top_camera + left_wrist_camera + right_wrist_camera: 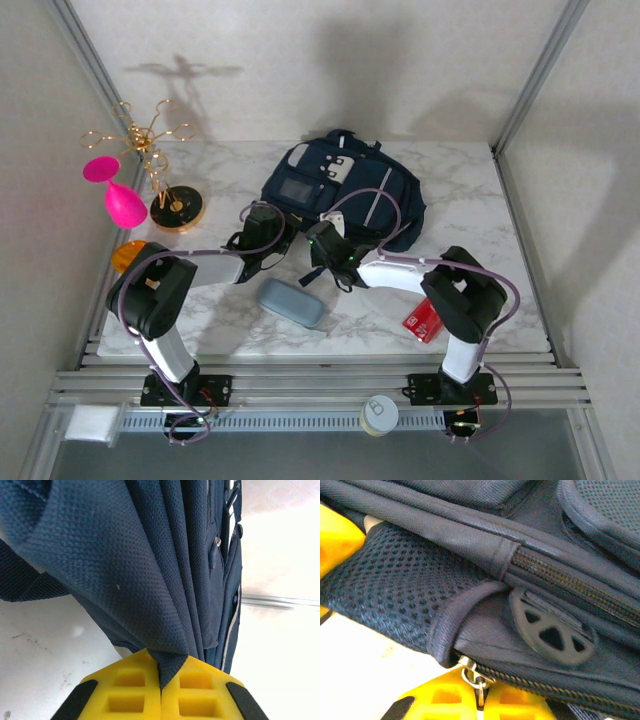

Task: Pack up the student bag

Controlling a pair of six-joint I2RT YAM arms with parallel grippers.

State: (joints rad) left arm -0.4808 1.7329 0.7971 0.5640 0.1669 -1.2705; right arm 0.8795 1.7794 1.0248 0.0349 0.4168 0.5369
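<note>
Next, my left gripper opens and goes to the zip [512, 679] beside my right gripper, because it is pinching a fold of the bag [167, 642] away from the zipper pull.
The student bag [340, 185], a navy-blue backpack with pale trim, lies at the back middle of the marble table. At the bag's near left edge, my left gripper [268, 237] is shut, and its yellow jaws pinch a fold of the bag's fabric [170, 665]. My right gripper [322, 247] is at the bag's near edge just right of the left one. It is shut on the metal zipper pull [476, 680] at the end of a zip, below a mesh side pocket [390, 595] and a round rubber patch [552, 632].
A grey-blue case [291, 302] lies just in front of both grippers. A red packet [424, 320] sits by the right arm's elbow. At the far left stand a gold wire stand [165, 185] and a pink goblet [118, 195], with an orange object [128, 255] by the left arm.
</note>
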